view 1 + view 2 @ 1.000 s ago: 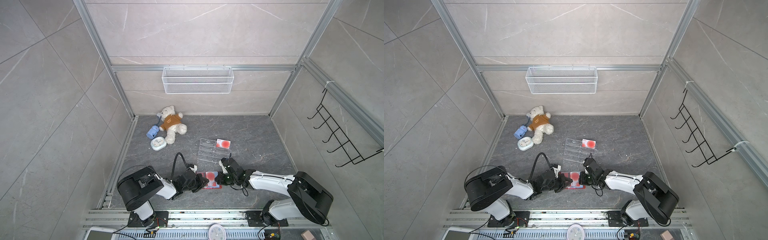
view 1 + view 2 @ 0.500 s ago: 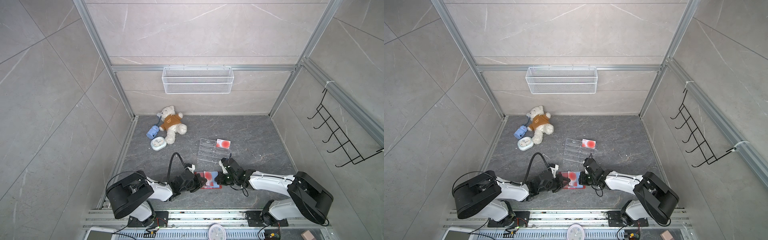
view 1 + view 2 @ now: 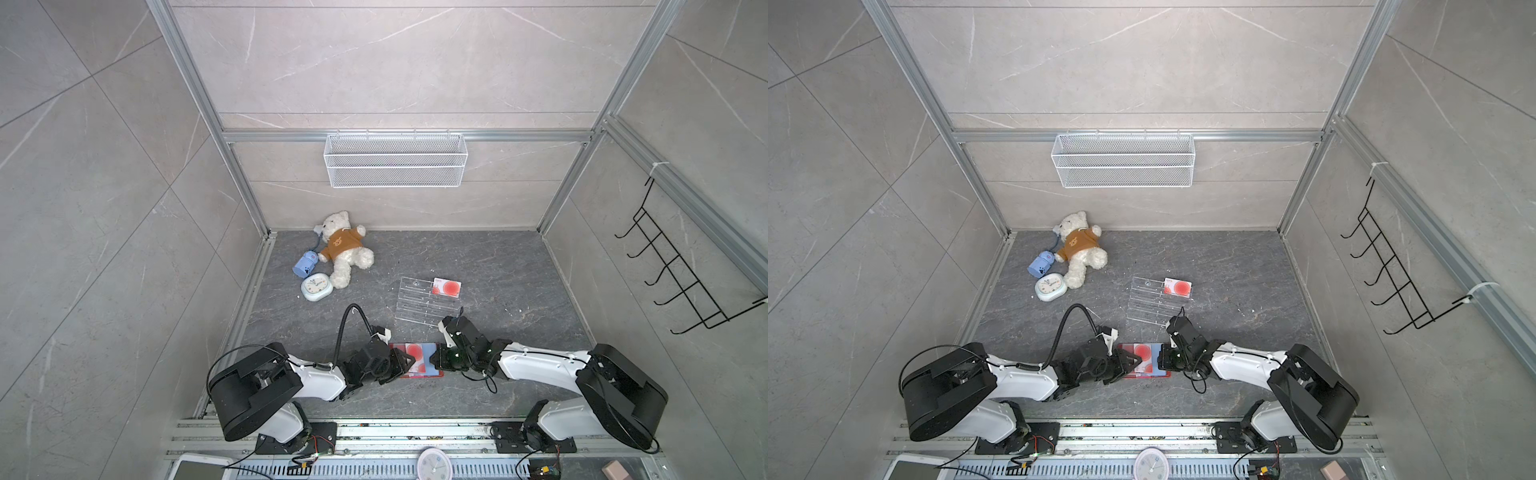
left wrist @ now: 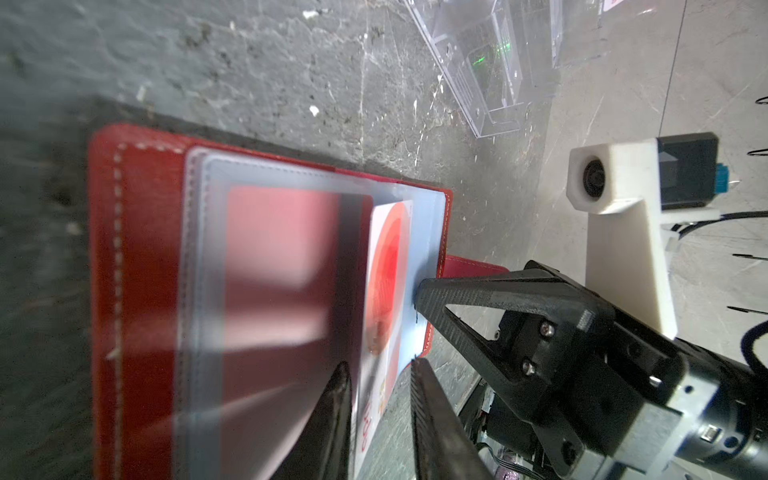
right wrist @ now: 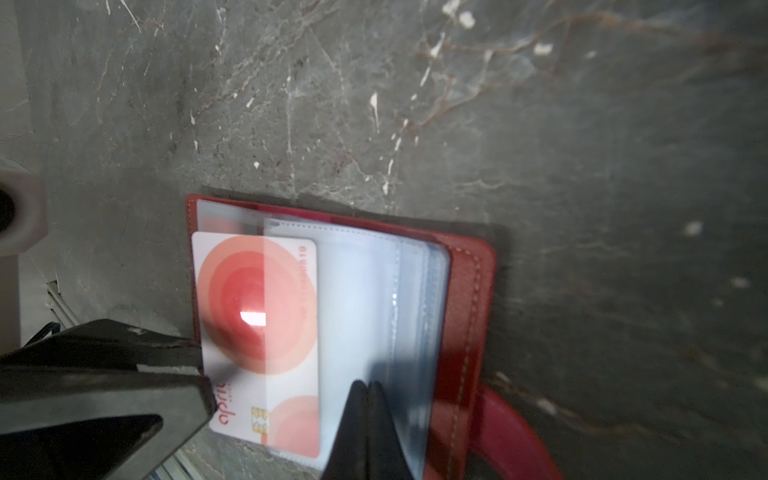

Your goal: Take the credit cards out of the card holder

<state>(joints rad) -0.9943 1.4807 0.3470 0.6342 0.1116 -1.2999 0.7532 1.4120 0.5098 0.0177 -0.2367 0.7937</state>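
Note:
The credit card is still half inside the clear sleeve (image 5: 291,328). My left gripper should grip its free half (image 5: 233,392) again and pull the card out while my right gripper keeps the holder steady.
The red card holder (image 3: 419,374) (image 3: 1150,374) lies open on the dark floor between my two grippers. One of the credit cards (image 5: 249,299) (image 4: 388,282), white with a red-orange circle, sticks about halfway out of a clear sleeve. My left gripper (image 3: 405,363) (image 4: 380,365) is open, its fingers a little apart on either side of that card's free edge. My right gripper (image 3: 436,359) (image 5: 368,384) is shut, its tip resting on the sleeves near the red cover (image 5: 469,316). A second credit card (image 3: 446,287) lies on the clear rack.
The clear acrylic rack (image 3: 415,303) stands just behind the holder. A teddy bear (image 3: 343,249), a small clock (image 3: 316,286) and a blue object (image 3: 305,265) lie at the back left. A wire basket (image 3: 395,160) hangs on the back wall and black hooks (image 3: 681,274) on the right wall.
My left gripper's jaws have parted slightly around the card's edge, and the left arm's shoulder has swung a little to the left. The right arm and the holder have not moved.

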